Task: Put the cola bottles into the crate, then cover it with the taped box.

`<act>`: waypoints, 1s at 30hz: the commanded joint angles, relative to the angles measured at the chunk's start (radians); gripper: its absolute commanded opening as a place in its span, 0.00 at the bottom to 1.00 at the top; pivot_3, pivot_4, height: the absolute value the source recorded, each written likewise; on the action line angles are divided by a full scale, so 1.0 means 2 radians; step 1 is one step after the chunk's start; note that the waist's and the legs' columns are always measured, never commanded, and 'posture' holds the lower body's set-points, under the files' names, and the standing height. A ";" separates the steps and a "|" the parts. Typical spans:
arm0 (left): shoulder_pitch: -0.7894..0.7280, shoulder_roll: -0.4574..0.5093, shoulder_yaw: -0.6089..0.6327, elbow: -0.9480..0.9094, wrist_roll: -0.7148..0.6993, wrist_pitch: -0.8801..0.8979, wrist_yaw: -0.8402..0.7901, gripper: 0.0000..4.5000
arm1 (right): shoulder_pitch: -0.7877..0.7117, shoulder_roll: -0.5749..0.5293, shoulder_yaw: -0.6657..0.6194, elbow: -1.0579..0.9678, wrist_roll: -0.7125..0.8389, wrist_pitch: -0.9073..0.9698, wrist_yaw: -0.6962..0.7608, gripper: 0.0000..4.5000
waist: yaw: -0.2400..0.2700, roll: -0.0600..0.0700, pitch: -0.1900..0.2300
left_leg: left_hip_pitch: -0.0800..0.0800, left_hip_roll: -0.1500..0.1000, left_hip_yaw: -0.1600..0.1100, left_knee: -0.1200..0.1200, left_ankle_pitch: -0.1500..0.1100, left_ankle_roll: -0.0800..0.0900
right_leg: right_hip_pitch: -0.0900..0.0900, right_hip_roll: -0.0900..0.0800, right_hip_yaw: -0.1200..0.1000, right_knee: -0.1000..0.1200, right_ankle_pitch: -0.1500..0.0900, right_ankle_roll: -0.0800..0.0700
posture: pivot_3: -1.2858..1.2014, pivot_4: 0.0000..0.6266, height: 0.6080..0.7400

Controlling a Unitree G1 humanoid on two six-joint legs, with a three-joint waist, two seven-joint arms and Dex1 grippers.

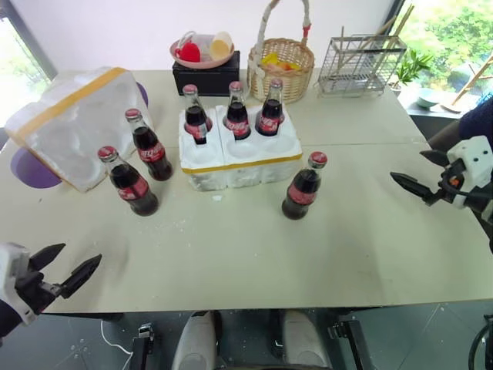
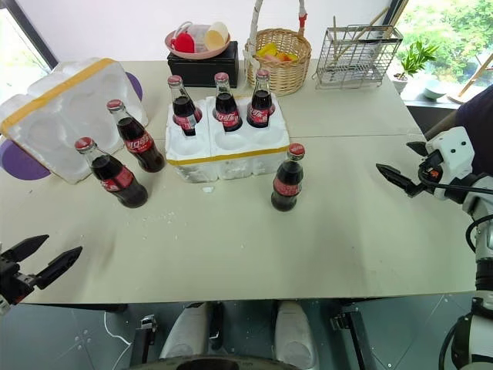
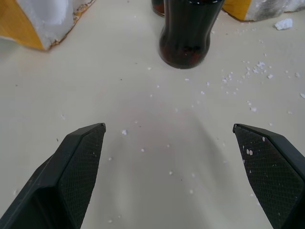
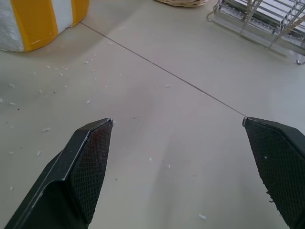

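The crate's back bottles (image 1: 237,122) are down in the crate as far as their labels, so the cola bottle (image 1: 129,183) near my left gripper will go down just as deep when I lower it.
The crate (image 1: 243,160), a low white foam block with a yellow tape band, sits mid-table. Three cola bottles (image 1: 237,112) stand in its back wells. Two more bottles (image 1: 149,145) stand to its left, and one (image 1: 303,186) stands off its front right corner. The taped box (image 1: 73,123) lies tipped at the far left, its hollow facing me. My left gripper (image 1: 82,253) is open over the table's near left edge, pointing at the nearest left bottle (image 3: 186,33). My right gripper (image 1: 407,164) is open at the right side, over bare table, with the crate's corner (image 4: 43,21) ahead.
Along the back edge stand a wicker basket (image 1: 281,65), a wire rack (image 1: 360,63) and a black box (image 1: 206,79) with a pink plate on top. A purple mat (image 1: 31,168) lies under the taped box. Foam crumbs dot the table.
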 commanded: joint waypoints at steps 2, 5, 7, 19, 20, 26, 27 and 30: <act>0.001 -0.001 0.013 -0.018 -0.008 0.005 0.003 1.00 | -0.006 -0.007 -0.011 -0.011 0.002 -0.012 -0.004 1.00 | 0.000 0.000 0.000 | 0.000 0.000 0.000 0.000 0.000 0.000 | 0.000 0.000 0.000 0.000 0.000 0.000 | 0.52 0.24 1.00; -0.011 -0.001 0.014 -0.016 -0.007 0.012 0.019 1.00 | 0.002 -0.005 -0.014 -0.016 0.005 -0.011 -0.007 1.00 | 0.001 0.000 0.000 | 0.000 0.000 0.000 0.000 0.000 0.000 | 0.000 0.000 0.000 0.000 0.000 0.000 | 0.52 0.24 1.00; -0.018 0.003 0.014 -0.011 -0.007 0.017 0.020 1.00 | 0.005 -0.004 -0.016 -0.018 0.006 -0.009 -0.008 1.00 | 0.001 0.000 0.000 | 0.000 0.000 0.000 0.000 0.000 0.000 | 0.000 0.000 0.000 0.000 0.000 0.000 | 0.52 0.24 1.00; -0.094 0.037 -0.018 -0.012 -0.026 0.036 0.000 1.00 | -0.004 -0.025 -0.040 -0.086 0.101 0.128 0.039 1.00 | 0.001 0.000 0.000 | 0.000 0.000 0.000 0.000 0.000 0.000 | 0.000 0.000 0.000 0.001 0.000 0.000 | 0.52 0.24 1.00; -0.108 0.042 -0.028 -0.007 -0.022 0.035 -0.001 1.00 | -0.004 -0.032 -0.042 -0.104 0.114 0.148 0.048 1.00 | 0.002 0.001 0.000 | 0.000 0.000 0.000 0.000 0.000 0.000 | 0.000 0.000 0.000 0.001 0.000 0.000 | 0.52 0.24 1.00; -0.183 0.066 -0.075 0.043 0.004 0.030 -0.005 1.00 | -0.018 -0.098 -0.060 -0.183 0.192 0.253 0.111 1.00 | 0.002 0.002 0.001 | 0.000 0.000 0.001 0.000 0.000 0.000 | 0.000 0.000 0.001 0.001 0.000 0.000 | 0.52 0.24 1.00; -0.194 0.069 -0.080 0.053 0.007 0.027 -0.007 1.00 | -0.027 -0.110 -0.064 -0.193 0.208 0.271 0.119 1.00 | 0.001 0.002 0.001 | 0.000 0.000 0.001 0.000 0.000 0.000 | 0.000 0.001 0.001 0.001 0.000 0.000 | 0.52 0.24 1.00; -0.222 0.073 -0.091 0.078 0.019 0.019 -0.011 1.00 | -0.052 -0.139 -0.072 -0.215 0.249 0.316 0.138 1.00 | 0.000 0.002 0.001 | 0.000 0.001 0.002 0.000 0.000 0.000 | -0.001 0.001 0.002 0.001 0.000 0.000 | 0.52 0.24 1.00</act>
